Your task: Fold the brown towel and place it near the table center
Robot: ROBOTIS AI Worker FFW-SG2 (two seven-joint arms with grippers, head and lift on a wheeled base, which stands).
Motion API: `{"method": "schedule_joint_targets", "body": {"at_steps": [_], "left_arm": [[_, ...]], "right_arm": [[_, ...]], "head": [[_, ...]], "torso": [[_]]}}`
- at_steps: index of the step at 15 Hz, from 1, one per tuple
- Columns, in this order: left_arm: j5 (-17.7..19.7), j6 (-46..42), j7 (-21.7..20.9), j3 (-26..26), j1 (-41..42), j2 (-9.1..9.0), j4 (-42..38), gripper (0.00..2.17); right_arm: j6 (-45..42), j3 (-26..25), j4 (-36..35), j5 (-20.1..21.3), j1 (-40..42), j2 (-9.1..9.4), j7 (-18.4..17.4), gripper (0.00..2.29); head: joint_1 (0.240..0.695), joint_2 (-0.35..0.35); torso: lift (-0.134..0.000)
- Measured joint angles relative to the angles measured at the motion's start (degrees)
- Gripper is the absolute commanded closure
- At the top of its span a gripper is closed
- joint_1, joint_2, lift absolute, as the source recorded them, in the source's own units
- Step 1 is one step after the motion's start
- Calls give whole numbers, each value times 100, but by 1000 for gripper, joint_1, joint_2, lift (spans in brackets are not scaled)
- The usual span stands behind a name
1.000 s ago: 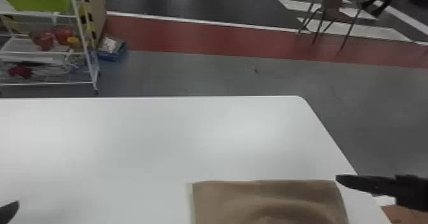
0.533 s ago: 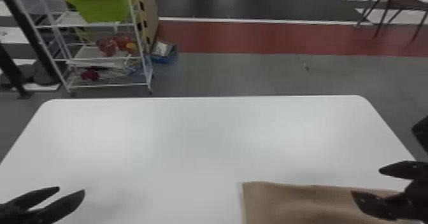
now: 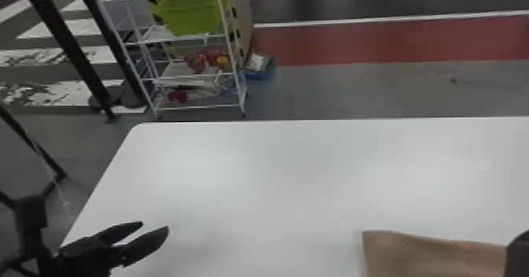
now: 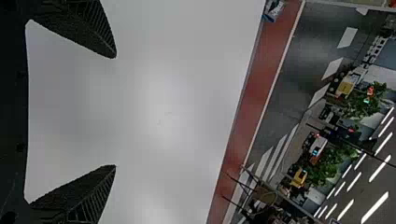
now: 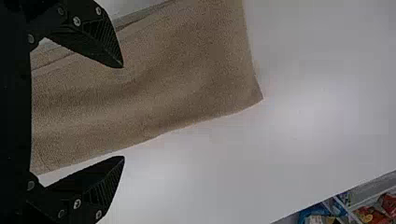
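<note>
My gripper will make the towel's top layer (image 5: 163, 74) bunch up when it pinches, while the towel's corner stays flat, because a lower layer (image 5: 50, 59) shows along the brown towel's edge.
The brown towel (image 3: 429, 256) lies on the white table (image 3: 275, 185) at the head view's bottom right, its near part cut off by the view's edge. At the table's left side, my left gripper (image 3: 147, 233) stands open with nothing between its fingers, well left of the towel. In the left wrist view the left gripper (image 4: 114, 112) has its fingers wide apart over bare table. My right gripper (image 3: 518, 252) covers the towel's right end at the head view's right edge. Seen from the right wrist, the right gripper (image 5: 123, 112) is open above the towel (image 5: 154, 88), its fingers apart across one towel edge.
Beyond the table's back left corner stands a white shelf rack (image 3: 200, 75) with a green bin (image 3: 193, 14). A blue box (image 3: 258, 69) sits on the floor beside it. Black stand legs (image 3: 74, 56) are on the floor at far left.
The head view has swung left, so the towel and rack sit farther right in it. More of my left gripper has come into view; the towel's shape looks unchanged.
</note>
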Motion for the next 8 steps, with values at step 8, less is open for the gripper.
{"method": "schedule_joint_targets", "body": {"at_steps": [8], "left_arm": [[47, -110, 17, 15, 1, 0, 163, 26]], "right_arm": [[-79, 44, 368, 352, 518, -35, 0, 286]], "head": [[695, 166]], "torso": [[-122]]}}
